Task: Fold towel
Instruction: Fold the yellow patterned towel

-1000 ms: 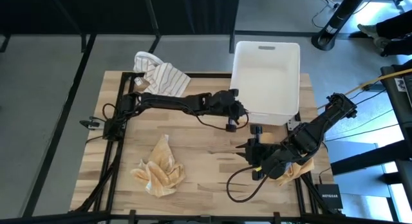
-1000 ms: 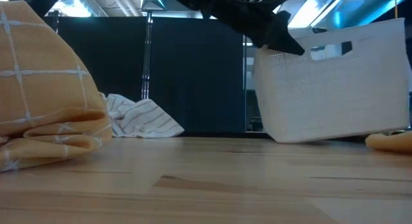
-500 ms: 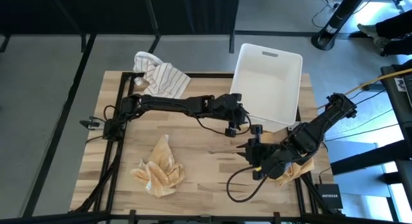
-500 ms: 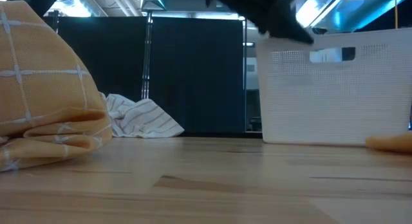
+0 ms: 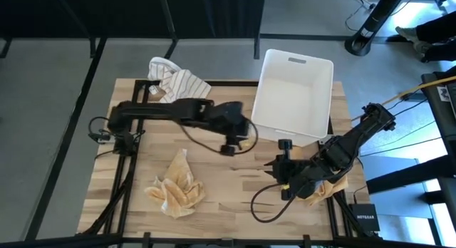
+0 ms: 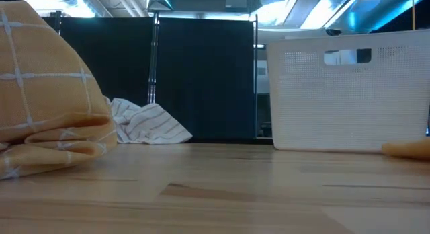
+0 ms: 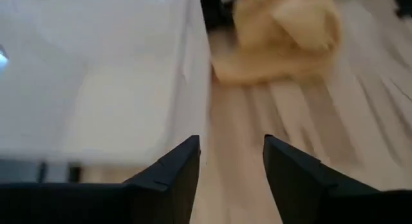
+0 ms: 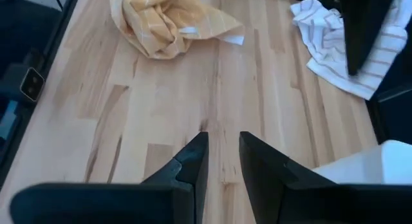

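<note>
The yellow checked towel (image 5: 178, 182) is clear of the striped towel. My open left gripper keeps going toward the heap's near folds (image 5: 176, 204) until it pinches cloth.
A crumpled yellow checked towel (image 5: 174, 187) (image 6: 47, 93) (image 8: 167, 18) lies in a heap on the wooden table (image 5: 221, 177), near its front left. My left gripper (image 5: 234, 142) (image 7: 232, 143) hovers open over the table's middle, just left of the white bin (image 5: 293, 97), with nothing between its fingers. My right gripper (image 5: 281, 166) (image 8: 223, 137) waits high at the front right. It points toward the yellow towel, its fingers a little apart and empty.
A white striped towel (image 5: 178, 80) (image 8: 347, 44) lies bunched at the far left corner. The white bin (image 6: 346, 93) stands flat at the far right. Another yellow cloth (image 5: 324, 192) (image 7: 283, 31) lies under my right arm at the front right.
My left gripper has left the bin's near left rim and drawn back toward the table's left and near side. The bin, tipped up on one side a second ago, has dropped flat and stands slightly turned.
</note>
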Controlling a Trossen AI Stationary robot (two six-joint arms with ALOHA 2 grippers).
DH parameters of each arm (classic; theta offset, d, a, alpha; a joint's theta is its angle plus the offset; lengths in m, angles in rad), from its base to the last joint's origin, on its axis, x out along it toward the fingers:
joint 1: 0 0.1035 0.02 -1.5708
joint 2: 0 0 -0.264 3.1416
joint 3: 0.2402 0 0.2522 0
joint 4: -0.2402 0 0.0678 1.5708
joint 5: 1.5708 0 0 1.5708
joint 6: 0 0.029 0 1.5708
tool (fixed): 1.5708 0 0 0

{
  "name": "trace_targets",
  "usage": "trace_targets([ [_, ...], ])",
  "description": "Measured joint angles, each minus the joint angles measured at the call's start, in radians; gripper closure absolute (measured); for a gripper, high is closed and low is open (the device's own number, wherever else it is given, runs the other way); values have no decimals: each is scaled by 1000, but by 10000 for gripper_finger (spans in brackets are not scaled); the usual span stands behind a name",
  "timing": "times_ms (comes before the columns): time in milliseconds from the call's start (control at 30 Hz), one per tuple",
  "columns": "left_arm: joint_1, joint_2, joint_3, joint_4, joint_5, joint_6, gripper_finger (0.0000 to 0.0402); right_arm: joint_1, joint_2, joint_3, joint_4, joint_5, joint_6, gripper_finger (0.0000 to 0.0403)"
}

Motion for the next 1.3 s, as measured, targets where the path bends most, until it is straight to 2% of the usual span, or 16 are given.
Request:
trace_targets([
  [200, -139, -76, -1, -361, -37, -303, 267, 0, 1, -79, 158, -44, -81, 313],
  [333, -311, -77, -3, -533, -150, -549, 277, -1, 2, -158, 305, -77, -111, 313],
  [467, -488, -81, -2, -592, -259, -785, 281, -1, 8, -239, 425, -79, -121, 313],
  [700, -723, -57, -2, -603, -361, -1127, 281, -3, 13, -386, 760, -98, -162, 313],
  [833, -804, -26, -2, -609, -363, -1238, 281, -10, 13, -430, 918, -122, -187, 313],
  [967, -861, 8, -2, -609, -339, -1275, 281, -14, 48, -446, 1014, -173, -189, 313],
  [1133, -922, 62, -2, -610, -309, -1329, 281, -14, 187, -445, 1211, -337, -189, 313],
  [1300, -950, 125, -2, -608, -242, -1329, 281, -13, 314, -416, 1349, -368, -189, 313],
])
